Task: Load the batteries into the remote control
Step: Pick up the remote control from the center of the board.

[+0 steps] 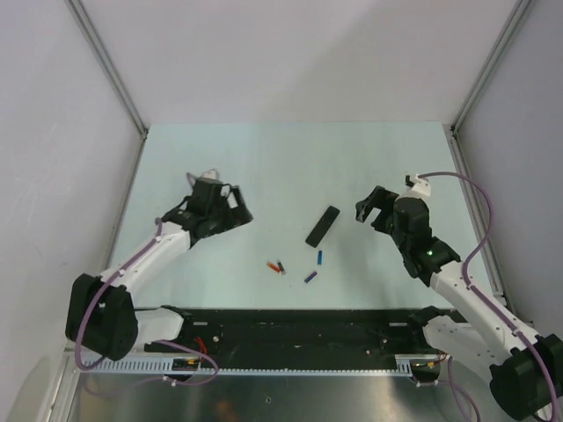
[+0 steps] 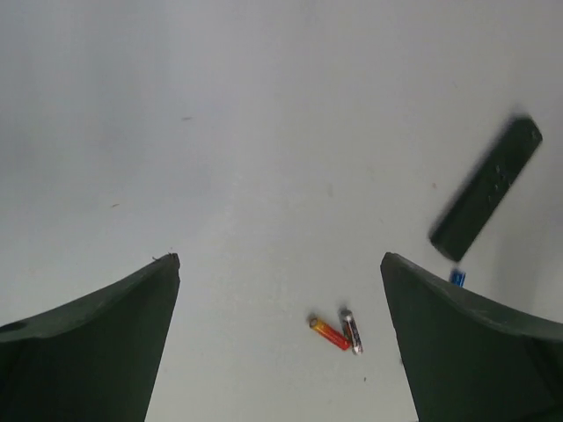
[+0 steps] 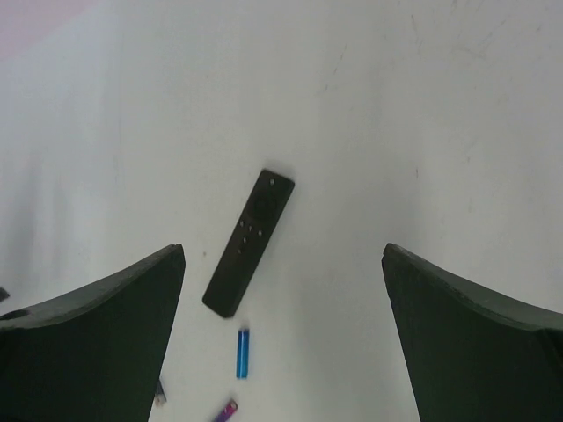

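The black remote control is clear of the batteries, so my open left gripper should carry on toward it until the fingers are around its long sides, and then close.
The black remote control lies button side up on the table's middle; it also shows in the left wrist view and the right wrist view. A red/orange battery and a dark silvery-ended one lie together. A blue battery and a purple one lie below the remote, the blue one clear in the right wrist view. My left gripper is open and empty, left of the batteries. My right gripper is open and empty, right of the remote.
A black rail runs along the near edge between the arm bases. Metal frame posts and grey walls bound the table's back and sides.
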`<action>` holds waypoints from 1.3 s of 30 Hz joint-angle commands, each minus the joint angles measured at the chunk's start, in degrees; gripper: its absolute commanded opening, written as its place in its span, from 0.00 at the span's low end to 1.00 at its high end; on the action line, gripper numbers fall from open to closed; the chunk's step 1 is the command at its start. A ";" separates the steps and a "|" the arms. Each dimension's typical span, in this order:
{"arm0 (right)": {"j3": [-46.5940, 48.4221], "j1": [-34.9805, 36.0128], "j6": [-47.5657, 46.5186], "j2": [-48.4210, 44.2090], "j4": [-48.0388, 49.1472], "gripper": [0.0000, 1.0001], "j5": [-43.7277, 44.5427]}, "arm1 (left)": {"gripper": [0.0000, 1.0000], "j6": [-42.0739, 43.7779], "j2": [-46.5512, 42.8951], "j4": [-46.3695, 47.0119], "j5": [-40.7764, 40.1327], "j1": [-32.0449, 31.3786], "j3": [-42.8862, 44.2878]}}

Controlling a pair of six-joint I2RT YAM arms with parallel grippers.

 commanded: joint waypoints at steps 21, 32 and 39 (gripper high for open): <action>7.52 5.70 -5.26 -12.92 -21.42 1.00 0.97 | 1.00 31.40 37.64 0.19 5.67 -27.29 37.91; 7.52 5.79 -4.91 -12.66 -24.85 1.00 -0.17 | 0.97 35.80 46.35 -0.60 -1.35 -29.75 46.35; 7.43 5.70 -4.82 -14.24 -24.68 1.00 -2.10 | 0.88 38.26 50.21 -2.18 -5.23 -30.81 48.55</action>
